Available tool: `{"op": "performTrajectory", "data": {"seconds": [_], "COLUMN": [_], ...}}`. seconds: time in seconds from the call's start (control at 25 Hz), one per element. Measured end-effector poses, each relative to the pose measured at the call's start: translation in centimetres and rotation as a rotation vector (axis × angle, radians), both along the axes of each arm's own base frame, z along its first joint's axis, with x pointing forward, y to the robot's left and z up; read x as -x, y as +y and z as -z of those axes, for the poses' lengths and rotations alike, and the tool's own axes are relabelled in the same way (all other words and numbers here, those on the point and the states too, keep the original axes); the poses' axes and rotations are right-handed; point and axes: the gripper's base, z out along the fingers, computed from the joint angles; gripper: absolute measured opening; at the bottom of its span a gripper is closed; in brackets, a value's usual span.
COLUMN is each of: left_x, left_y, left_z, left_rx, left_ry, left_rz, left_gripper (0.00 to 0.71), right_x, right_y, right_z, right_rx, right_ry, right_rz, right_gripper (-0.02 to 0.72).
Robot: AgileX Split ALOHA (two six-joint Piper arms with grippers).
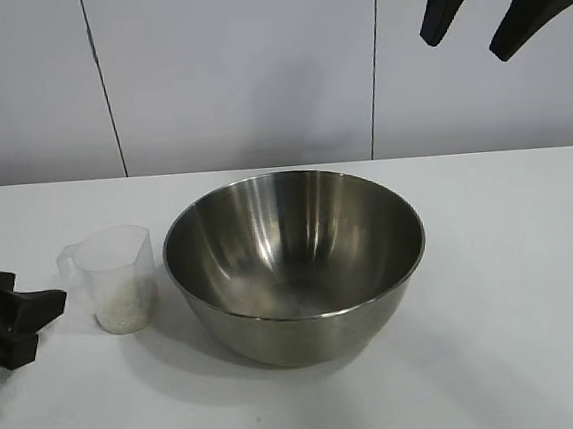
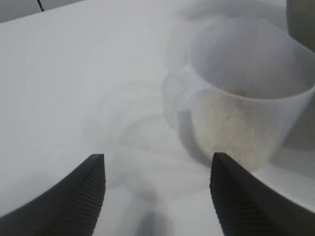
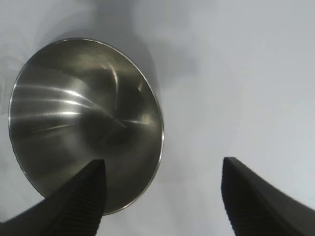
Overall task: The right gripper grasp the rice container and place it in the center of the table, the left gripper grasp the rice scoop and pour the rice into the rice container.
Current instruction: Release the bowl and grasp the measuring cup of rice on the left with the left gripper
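Observation:
The rice point(image 1: 126, 306) will spread out into a shallow layer when I pour, since it sits low in the small rice scoop beside the wide rice container point(image 1: 295, 284).
The rice container point(image 1: 295, 259), a large shiny steel bowl, stands empty near the middle of the white table point(image 1: 514, 285). It also shows in the right wrist view point(image 3: 83, 123). The rice scoop point(image 1: 120, 279), a small clear plastic cup with a side handle, stands just left of the bowl with rice point(image 1: 126, 307) in its bottom. My left gripper point(image 1: 20, 318) is open and empty, low on the table just left of the scoop. The left wrist view shows the scoop point(image 2: 246, 103) close ahead of its open fingers point(image 2: 83, 196). My right gripper point(image 1: 495, 11) is open and empty, raised high above the table's right side.
A pale panelled wall point(image 1: 244, 68) stands behind the table. Bare tabletop lies to the right of the bowl and in front of it.

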Motion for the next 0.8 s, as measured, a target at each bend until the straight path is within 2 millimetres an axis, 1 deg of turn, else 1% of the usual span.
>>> {"op": "performTrajectory", "data": {"seconds": [0.24, 0.64, 0.8], "left_x": [0.1, -2.4, -3.0], "left_y": [0.0, -0.1, -0.2], "left_z": [1.9, 1.1, 0.9], "left_rx": [0.02, 0.075, 0.097], "left_ry": [0.075, 0.015, 0.004], "left_rz": [-0.012, -0.034, -0.042], "left_gripper": [0.449, 0.449, 0.449], "right_x": [0.0, 0.0, -0.1], "right_y": [0.0, 0.0, 0.0], "right_z": [0.0, 0.0, 0.0], "right_rx": [0.0, 0.0, -0.001], "right_ry": [-0.001, -0.004, -0.009], "right_rz": [0.0, 0.001, 0.003], "right_gripper": [0.463, 0.463, 0.463]}}
